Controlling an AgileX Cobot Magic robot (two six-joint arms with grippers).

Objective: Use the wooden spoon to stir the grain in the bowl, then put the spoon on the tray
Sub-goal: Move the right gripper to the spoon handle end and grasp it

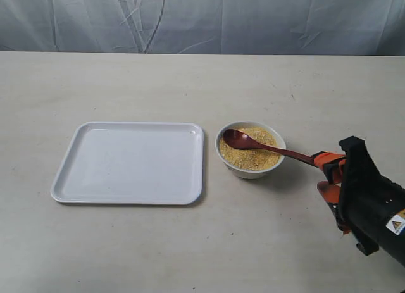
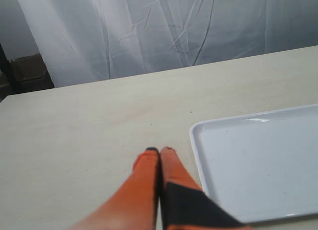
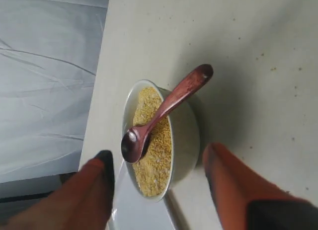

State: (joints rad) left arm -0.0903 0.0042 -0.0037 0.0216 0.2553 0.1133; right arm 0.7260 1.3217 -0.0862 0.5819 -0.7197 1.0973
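The spoon sticks out past the bowl's rim toward my right gripper's open fingers. I should keep moving in until they are on both sides of the spoon's handle, and then close them.
The small white bowl stands just right of the tray and holds a heap of yellow grain. The dark wooden spoon rests in the grain, its handle sloping over the rim toward the right. My right gripper is open at the handle's tip, holding nothing. In the right wrist view the bowl, the grain and the spoon show beyond the spread right gripper. My left gripper is shut and empty over bare table, beside the tray; it is outside the exterior view.
A grey cloth backdrop hangs behind the table's far edge. The tray holds nothing. Bare tabletop lies in front of the tray and bowl.
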